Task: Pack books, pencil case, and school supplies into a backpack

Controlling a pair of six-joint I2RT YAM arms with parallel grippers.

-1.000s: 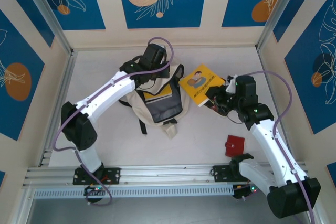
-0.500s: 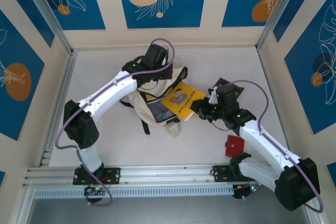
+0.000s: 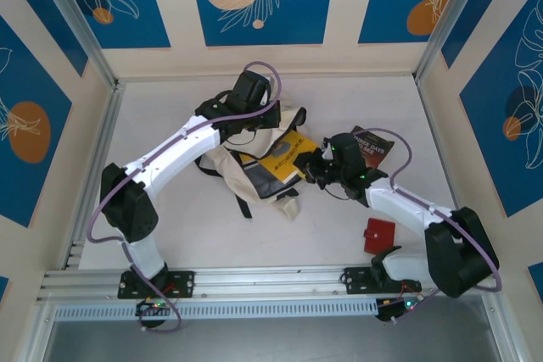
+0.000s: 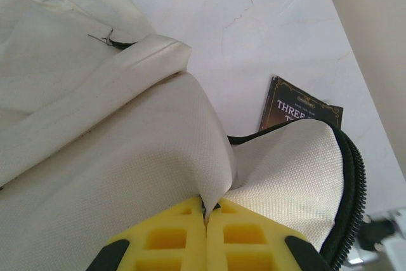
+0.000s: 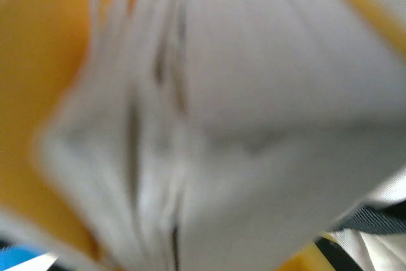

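Note:
My right gripper keeps pushing the yellow book's far end (image 3: 269,164), now under the backpack's lifted flap (image 3: 271,136), inward until the book's near end gets past the backpack's zipper.
The cream-white backpack (image 3: 254,177) lies in the middle of the table with its mouth turned to the right. My left gripper (image 3: 257,116) is shut on the edge of its upper flap (image 4: 190,150) and holds the mouth open, yellow fingertips (image 4: 184,236) pinching the fabric. My right gripper (image 3: 312,169) is shut on a yellow book (image 3: 284,157), whose far end lies inside the mouth. In the right wrist view the book's pages (image 5: 209,125) are a close blur with yellow cover at the edges. A black book (image 3: 373,143) lies flat to the right (image 4: 301,107).
A small flat red item (image 3: 379,235) lies on the table near the right arm's base. The backpack's dark zipper edge (image 4: 355,182) curves around the open mouth. Dark straps (image 3: 242,203) trail toward the front. Walls close in the table at the back and both sides.
My right gripper has swung left with the yellow book, from beside the backpack into its mouth, uncovering the black book. My left gripper has kept its hold on the flap.

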